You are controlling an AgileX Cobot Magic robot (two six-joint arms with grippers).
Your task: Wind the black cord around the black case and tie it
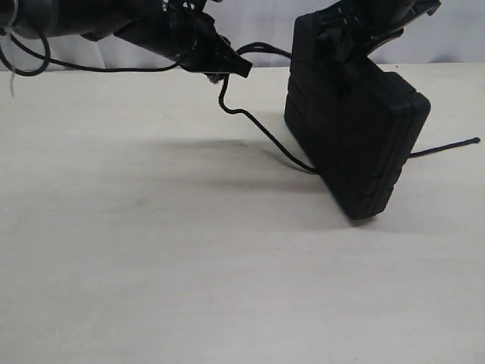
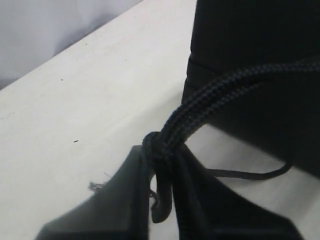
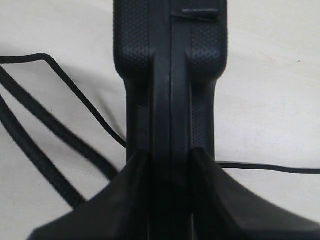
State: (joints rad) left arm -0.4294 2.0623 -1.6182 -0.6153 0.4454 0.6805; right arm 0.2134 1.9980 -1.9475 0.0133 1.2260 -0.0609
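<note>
Next, I bring the knot back to the case's upper part (image 1: 309, 70) with my left gripper and open the gripper there, because the black cord's knot (image 2: 160, 143) is out next to the tilted black case.
The black case (image 1: 356, 144) hangs tilted, its low corner down at the table (image 1: 189, 265). My right gripper (image 1: 342, 39) is shut on its upper edge; in the right wrist view the jaws (image 3: 170, 157) clamp the case's seam (image 3: 170, 75). My left gripper (image 1: 226, 70) is up at the back, left of the case, shut on the black cord (image 1: 261, 129). From there the cord drops, runs under the case and sticks out on the right. The left wrist view shows the cord's knot (image 2: 160, 146) at the gripper (image 2: 162, 157), with strands leading to the case (image 2: 250, 45).
A black cable (image 1: 91, 68) with a white zip tie (image 1: 12, 80) hangs along the left arm at the back left. Pale bare tabletop lies in front of the case. Cord strands (image 3: 75, 89) lie on the table beside the case in the right wrist view.
</note>
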